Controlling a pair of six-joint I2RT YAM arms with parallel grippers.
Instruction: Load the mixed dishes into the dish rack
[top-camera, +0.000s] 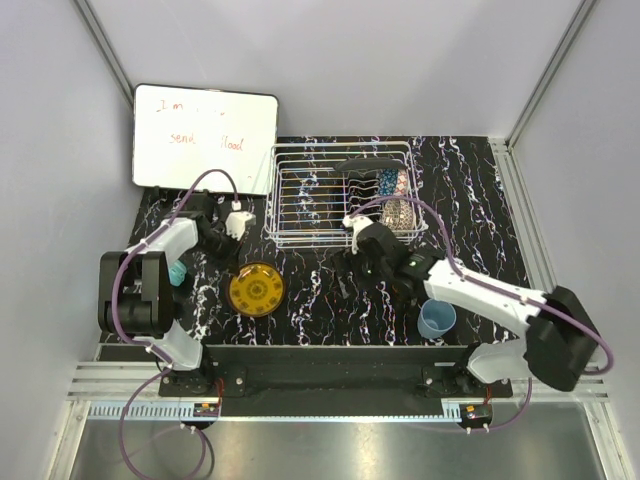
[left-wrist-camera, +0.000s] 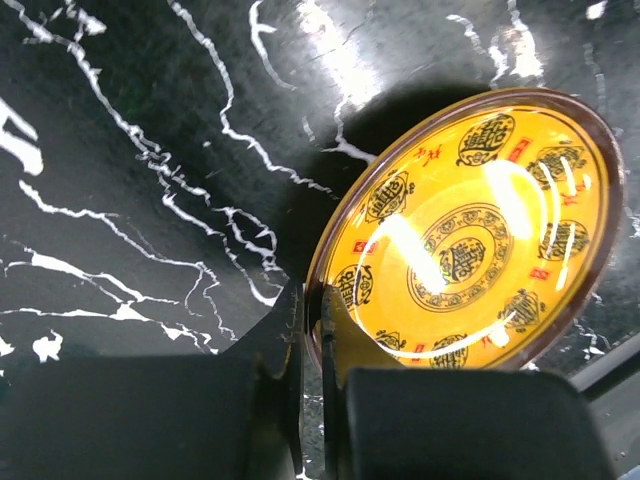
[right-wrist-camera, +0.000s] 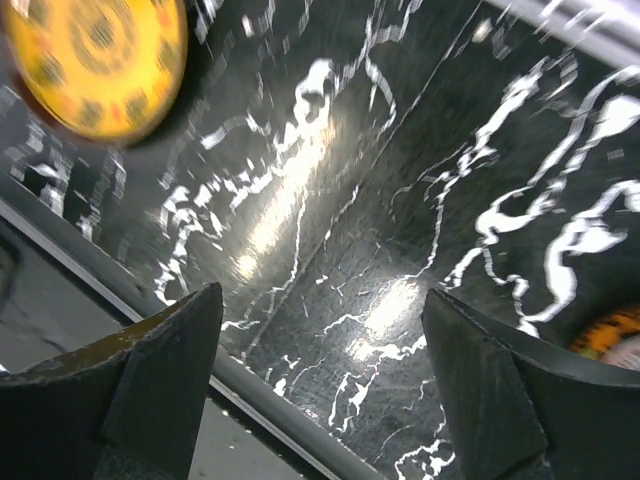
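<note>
My right gripper needs to back away from the dish rack's front (top-camera: 325, 239), which it is blocking, toward the light-blue cup (top-camera: 437, 318) before my left gripper brings the yellow plate in.
My left gripper (left-wrist-camera: 312, 310) is shut on the far rim of the yellow round plate (left-wrist-camera: 470, 230), which tilts up off the black marble table. From above, the plate (top-camera: 256, 290) lies left of centre with the left gripper (top-camera: 242, 256) at its far edge. My right gripper (right-wrist-camera: 320, 330) is wide open and empty over bare table, just in front of the white wire dish rack (top-camera: 300, 200). The rack holds the blue patterned bowl (top-camera: 393, 183), the beige patterned bowl (top-camera: 398, 213) and a dark dish (top-camera: 365, 163). The light-blue cup (top-camera: 437, 318) stands at the front right.
A whiteboard (top-camera: 205, 138) with writing leans at the back left. A teal object (top-camera: 177, 271) lies beside the left arm. The table's front edge (right-wrist-camera: 200, 360) runs close under the right gripper. The right arm (top-camera: 470, 290) stretches across above the cup.
</note>
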